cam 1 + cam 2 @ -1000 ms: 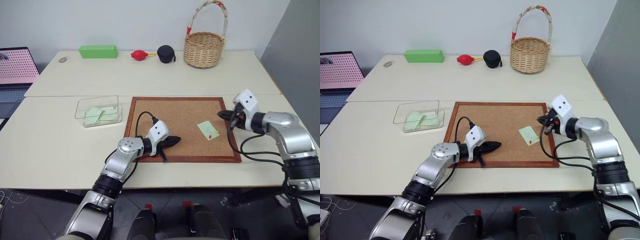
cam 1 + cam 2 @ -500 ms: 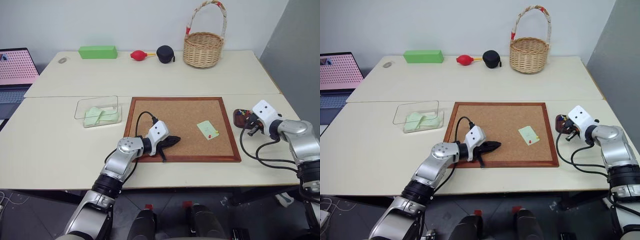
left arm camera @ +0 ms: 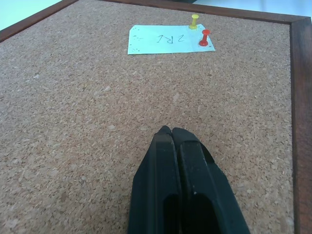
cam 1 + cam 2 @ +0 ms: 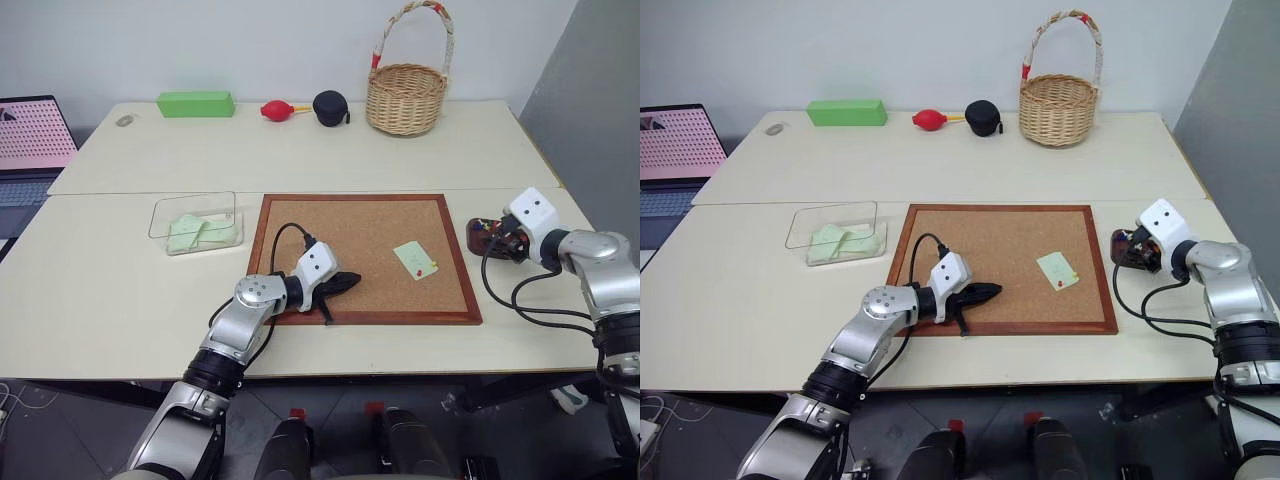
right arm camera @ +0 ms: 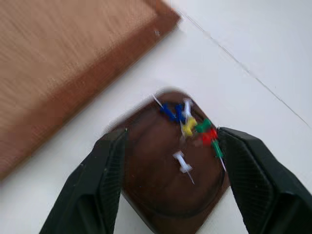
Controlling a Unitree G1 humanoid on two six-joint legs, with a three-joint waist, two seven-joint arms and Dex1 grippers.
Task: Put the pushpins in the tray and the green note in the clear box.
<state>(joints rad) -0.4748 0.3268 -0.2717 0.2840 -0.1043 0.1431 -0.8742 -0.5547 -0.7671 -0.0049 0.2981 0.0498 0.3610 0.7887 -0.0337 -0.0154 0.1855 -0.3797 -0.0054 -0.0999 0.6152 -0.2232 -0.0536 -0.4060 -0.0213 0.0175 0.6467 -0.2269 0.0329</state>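
Note:
The green note [image 4: 413,260] is lying flat and has straight edges [image 4: 405,245], so it should stick out straight when my left gripper holds it above the cork board.
The green note [image 4: 415,259] lies on the cork board [image 4: 340,225], held by two pushpins, one red [image 3: 204,37] and one yellow [image 3: 194,21], at one edge. My left gripper [image 4: 345,281] rests shut and empty on the board, pointing at the note [image 3: 165,40] from some way off. The dark brown tray [image 4: 478,233] sits just right of the board and holds several coloured pushpins [image 5: 187,122]. Just above the tray [image 5: 151,165], my right gripper [image 5: 170,134] is open, a finger on either side, gripping nothing. The clear box [image 4: 196,222], left of the board, holds pale green slips.
Along the far table edge stand a wicker basket [image 4: 405,95], a black round case [image 4: 331,107], a red bulb [image 4: 275,109] and a bright green block [image 4: 195,103]. A laptop [image 4: 30,140] sits at the far left. The table ends close to the right of the tray.
My right gripper has moved right from the board's right edge to over the tray and its fingers have opened. The left arm has kept still.

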